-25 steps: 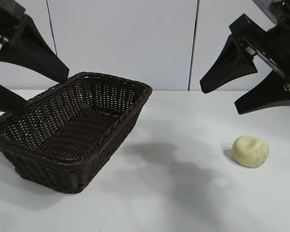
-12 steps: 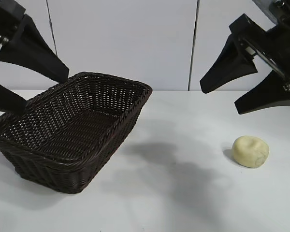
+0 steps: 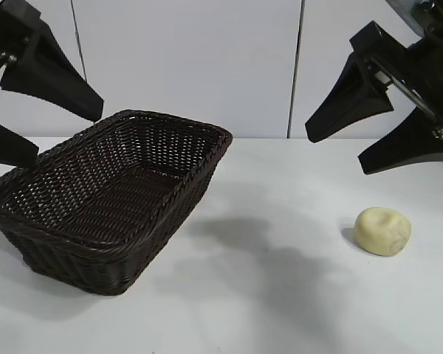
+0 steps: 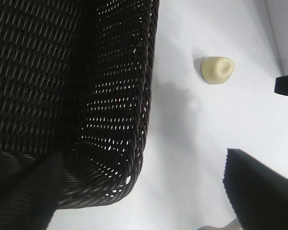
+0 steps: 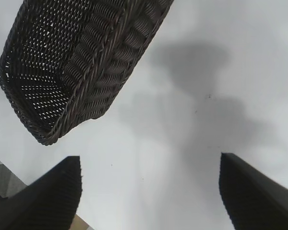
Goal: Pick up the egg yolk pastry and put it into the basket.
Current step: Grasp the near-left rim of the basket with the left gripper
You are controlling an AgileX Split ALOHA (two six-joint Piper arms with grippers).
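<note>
Next, my left gripper grabs the basket's near rim (image 3: 31, 233) and turns the basket (image 3: 129, 195) toward the egg yolk pastry first, because the basket stands slanted and far from the pastry.
The egg yolk pastry (image 3: 383, 231), a small pale cream bun with a dent on top, lies on the white table at the right. It also shows in the left wrist view (image 4: 217, 70). The dark brown wicker basket (image 3: 207, 151) stands at the left and holds nothing; it also shows in both wrist views (image 4: 110, 96) (image 5: 81, 62). My right gripper (image 3: 336, 153) hangs open and empty in the air, above and a little left of the pastry. My left gripper (image 3: 66, 136) is open and empty over the basket's far left rim. The pastry is out of the right wrist view.
The white table (image 3: 280, 295) runs between the basket and the pastry, with soft arm shadows on it. A white panelled wall (image 3: 207, 59) stands behind. One finger of the right gripper (image 4: 287, 86) shows at the edge of the left wrist view.
My left gripper has risen very slightly. The right gripper, basket and pastry have not moved.
</note>
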